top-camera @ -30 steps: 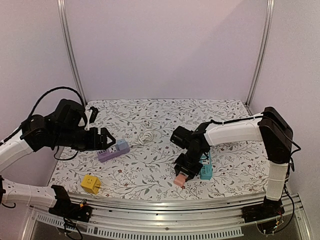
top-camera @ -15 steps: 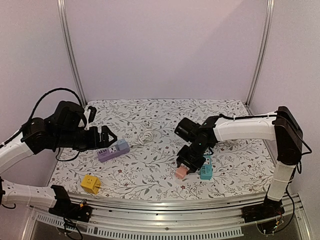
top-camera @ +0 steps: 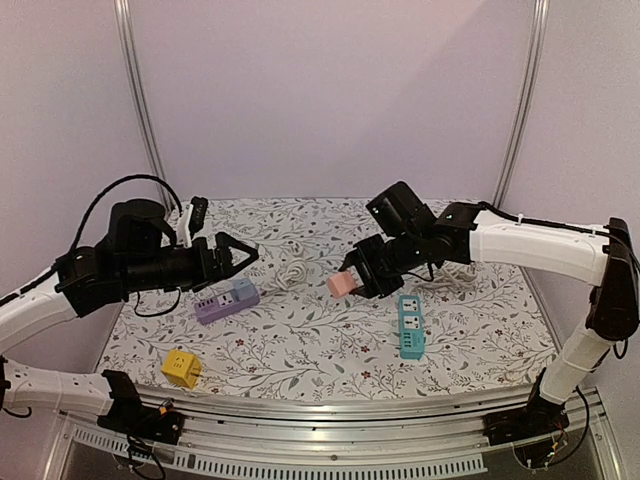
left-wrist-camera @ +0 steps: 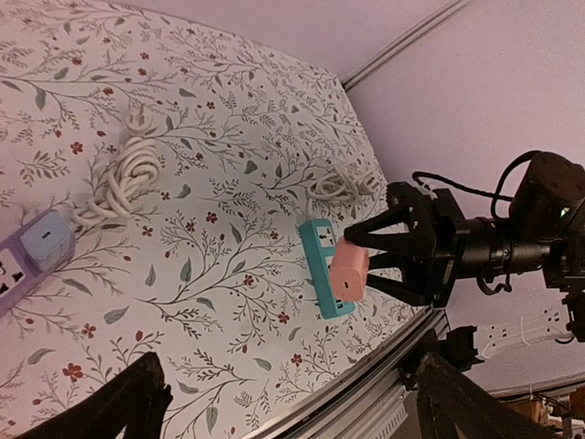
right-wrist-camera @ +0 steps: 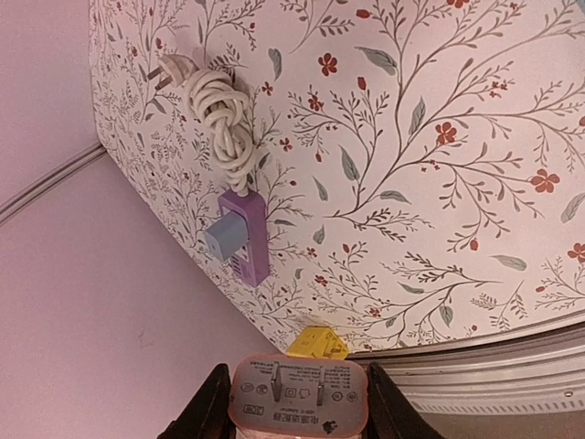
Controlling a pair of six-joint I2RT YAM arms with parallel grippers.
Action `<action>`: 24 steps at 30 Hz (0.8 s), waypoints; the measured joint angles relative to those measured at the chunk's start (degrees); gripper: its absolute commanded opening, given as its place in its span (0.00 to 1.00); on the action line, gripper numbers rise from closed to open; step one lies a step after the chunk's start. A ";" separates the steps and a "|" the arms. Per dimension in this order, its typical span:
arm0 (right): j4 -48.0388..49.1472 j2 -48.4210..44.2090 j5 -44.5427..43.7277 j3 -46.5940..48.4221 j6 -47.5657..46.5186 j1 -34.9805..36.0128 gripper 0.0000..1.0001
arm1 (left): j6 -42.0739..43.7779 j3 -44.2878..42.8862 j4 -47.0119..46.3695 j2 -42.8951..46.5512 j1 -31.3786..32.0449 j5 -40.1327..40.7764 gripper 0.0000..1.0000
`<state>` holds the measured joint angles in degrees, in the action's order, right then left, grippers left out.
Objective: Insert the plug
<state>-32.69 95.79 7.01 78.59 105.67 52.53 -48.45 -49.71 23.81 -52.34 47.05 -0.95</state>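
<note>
I see a free socket (top-camera: 226,299) beside the blue-grey plug, so the pink plug adapter (top-camera: 342,284) will fit snugly next to that plug when I push it in.
My right gripper (top-camera: 352,280) is shut on a pink plug adapter (top-camera: 342,285) and holds it in the air above the table's middle, prongs toward the right, back at the gripper; the adapter fills the bottom of the right wrist view (right-wrist-camera: 299,399) and shows in the left wrist view (left-wrist-camera: 348,272). A purple power strip (top-camera: 226,301) with a blue-grey plug in its far end lies at the left, also in the right wrist view (right-wrist-camera: 245,236). My left gripper (top-camera: 240,254) is open and empty, above and behind the purple strip.
A teal power strip (top-camera: 410,325) lies on the table at the right. A yellow adapter (top-camera: 181,367) sits at the front left. A coiled white cord (top-camera: 294,270) lies by the purple strip. Another white cord (top-camera: 447,277) lies behind the right arm.
My right gripper has lifted the pink adapter off the table by the teal strip and carried it up and to the left. My left gripper has turned toward the middle.
</note>
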 measured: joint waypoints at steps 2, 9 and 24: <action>1.73 -0.96 -0.70 0.00 2.56 0.00 0.23 | -0.17 -0.04 -2.84 -1.42 0.00 -0.90 0.92; 5.38 -1.75 -3.06 0.92 7.30 0.26 0.23 | 0.22 -2.25 -11.17 -9.53 0.15 -2.40 0.89; 9.18 -1.77 -7.15 2.80 8.52 0.83 0.23 | 1.53 -6.08 -26.64 -22.51 3.19 -3.82 0.83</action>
<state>-23.51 94.02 -0.14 81.38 114.19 53.36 -46.92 -55.79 -2.83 -74.85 50.24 -4.78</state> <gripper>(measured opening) 0.423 0.835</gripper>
